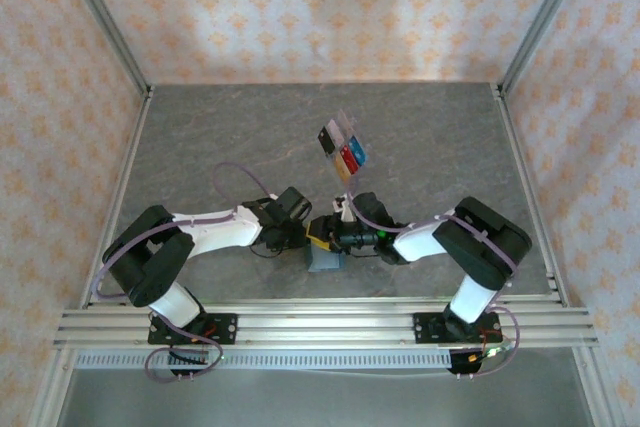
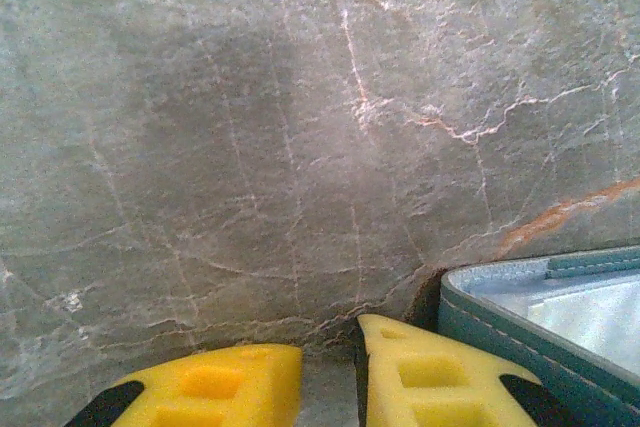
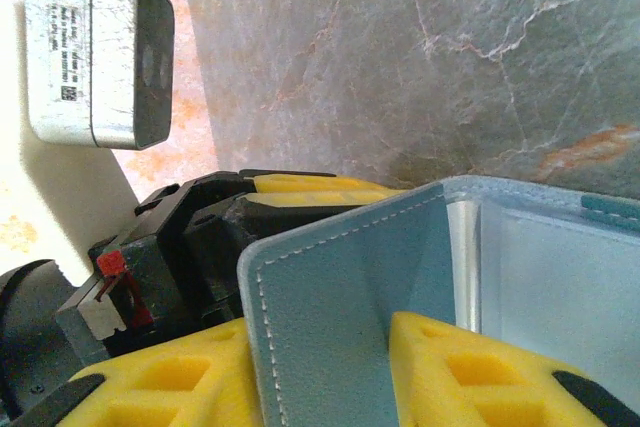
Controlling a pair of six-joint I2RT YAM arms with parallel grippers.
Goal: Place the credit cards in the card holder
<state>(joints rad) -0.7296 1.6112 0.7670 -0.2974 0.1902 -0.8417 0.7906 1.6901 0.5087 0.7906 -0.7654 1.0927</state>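
The card holder's raised flap (image 3: 335, 282) must fold down where my left gripper is, so that gripper should move back while my right gripper pushes the flap flat.
The teal card holder (image 1: 325, 259) lies half open on the table between my two grippers; its lighter inside (image 3: 545, 277) faces up. One flap (image 3: 335, 297) stands up between the yellow fingers of my right gripper (image 3: 320, 377), whose jaws are apart around it. My left gripper (image 2: 330, 377) sits low over the table just left of the card holder (image 2: 540, 317), slightly open with bare table in its narrow gap. The credit cards (image 1: 345, 152), black, red, blue and orange, stand in a clear tray farther back. In the top view the left gripper (image 1: 300, 235) and right gripper (image 1: 334, 237) almost meet.
The clear ridged tray (image 1: 347, 127) stands behind the grippers near the table's middle. The left arm's grey metal wrist camera shows against the patterned wall in the right wrist view. Aluminium rails (image 1: 320, 322) run along the near edge.
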